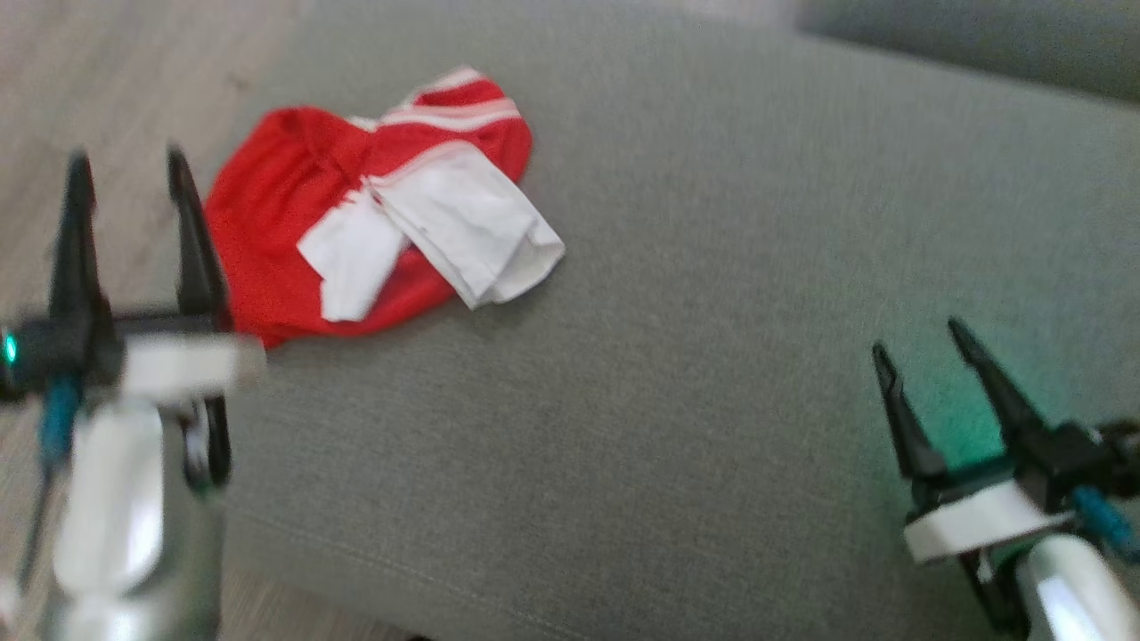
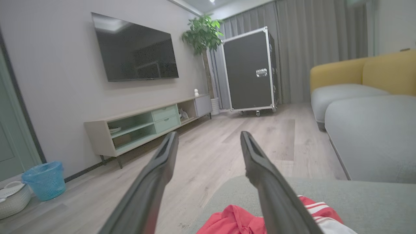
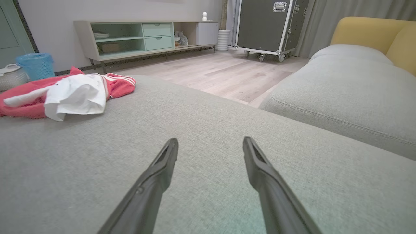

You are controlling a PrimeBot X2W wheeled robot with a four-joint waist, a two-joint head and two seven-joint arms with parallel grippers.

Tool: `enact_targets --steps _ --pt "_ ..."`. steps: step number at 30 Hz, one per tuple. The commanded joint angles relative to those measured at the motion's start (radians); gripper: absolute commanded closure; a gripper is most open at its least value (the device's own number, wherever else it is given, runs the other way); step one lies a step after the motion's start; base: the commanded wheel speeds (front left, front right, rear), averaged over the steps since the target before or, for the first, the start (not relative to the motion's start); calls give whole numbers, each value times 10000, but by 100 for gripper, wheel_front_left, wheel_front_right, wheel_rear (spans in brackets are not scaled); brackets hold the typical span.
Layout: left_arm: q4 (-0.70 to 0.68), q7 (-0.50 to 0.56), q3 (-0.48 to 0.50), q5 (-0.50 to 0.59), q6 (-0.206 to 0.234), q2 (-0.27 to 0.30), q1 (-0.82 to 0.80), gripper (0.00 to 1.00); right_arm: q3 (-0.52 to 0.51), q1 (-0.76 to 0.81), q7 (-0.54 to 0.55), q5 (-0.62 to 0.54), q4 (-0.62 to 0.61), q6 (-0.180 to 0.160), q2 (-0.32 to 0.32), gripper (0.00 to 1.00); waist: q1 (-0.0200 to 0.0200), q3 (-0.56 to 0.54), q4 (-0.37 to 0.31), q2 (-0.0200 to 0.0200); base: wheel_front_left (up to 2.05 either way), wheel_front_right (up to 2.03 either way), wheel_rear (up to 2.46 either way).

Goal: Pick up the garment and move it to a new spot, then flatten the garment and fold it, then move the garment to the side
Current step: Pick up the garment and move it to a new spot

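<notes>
My gripper will flatten the garment, and it will spread out into a short-sleeved shirt, because white panels point(image 1: 460, 223) lie like sleeves near a striped band of the garment point(image 1: 276, 219).
The garment point(image 1: 374, 209) is red with white stripes and white panels, lying crumpled near the far left corner of the grey cushion point(image 1: 677, 356). It also lies at the left of the right wrist view as the garment point(image 3: 71, 94), and a red edge of the garment point(image 2: 237, 221) peeks out low in the left wrist view. My left gripper point(image 1: 129, 174) is open and empty, just left of the garment by the cushion's left edge. My right gripper point(image 1: 922, 343) is open and empty above bare cushion, far to the garment's right.
Wooden floor point(image 2: 201, 152) runs left of the cushion. A TV cabinet point(image 2: 146, 123), black wheeled case point(image 2: 250, 71), blue basket point(image 2: 45, 180) and white basket point(image 2: 11, 201) stand by the wall. A second grey seat point(image 3: 351, 87) with yellow back lies beyond.
</notes>
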Motion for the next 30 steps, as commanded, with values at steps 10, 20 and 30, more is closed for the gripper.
enact_targets --steps 10,20,30 --pt "5551 3160 231 -588 -910 1122 -5609 0 844 -1714 -132 -122 -415 -7 -1126 0 -3 2761 -1415 0 0 0 0" --pt "9217 5004 186 -1028 -1396 1891 -7260 0 1009 -2172 -132 -229 -555 -7 -1105 0 -3 3529 -2583 0 0 0 0" --pt "9433 2975 -664 -1019 -1627 2074 -7862 100 990 -2057 -132 -235 -524 -7 -861 0 -3 2969 -2724 0 0 0 0"
